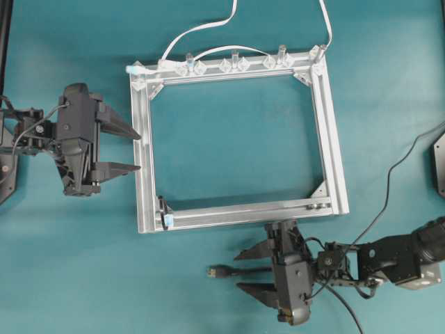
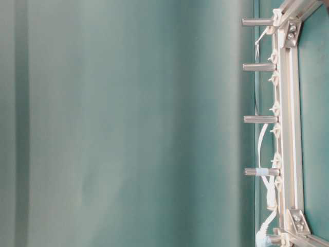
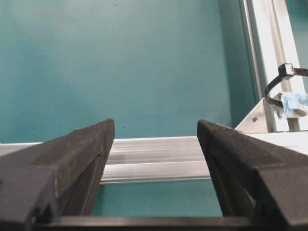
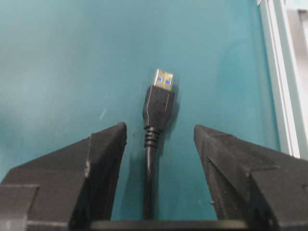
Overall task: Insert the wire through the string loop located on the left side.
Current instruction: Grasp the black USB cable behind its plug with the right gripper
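A thick ribbed neck (image 4: pixel 151 137) extends straight behind the USB plug (image 4: pixel 159 103), so I expect the plug to stay pointing ahead instead of sagging when I lift it there.
The wire's dark USB plug (image 1: pixel 214 272) lies on the teal table in front of the aluminium frame (image 1: pixel 327 139). Its black cable (image 4: pixel 150 173) runs back between the fingers of my right gripper (image 1: pixel 238 271), which stands open around it without touching it. In the right wrist view the plug (image 4: pixel 159 103) points away from the gripper (image 4: pixel 160 132). The cable tie loop (image 1: pixel 165 211), with its pale blue tab, sits at the frame's near left corner. The left wrist view shows the loop (image 3: pixel 275 86) at upper right. My left gripper (image 1: pixel 138 151) is open and empty beside the frame's left rail (image 3: pixel 159 154).
A white flat cable (image 1: pixel 208 28) arcs behind the frame's far rail, which carries several clear plastic clips (image 1: pixel 233 64). In the table-level view several metal posts (image 2: pixel 259 67) stick out from that rail. A black lead (image 1: pixel 396 174) trails along the right side.
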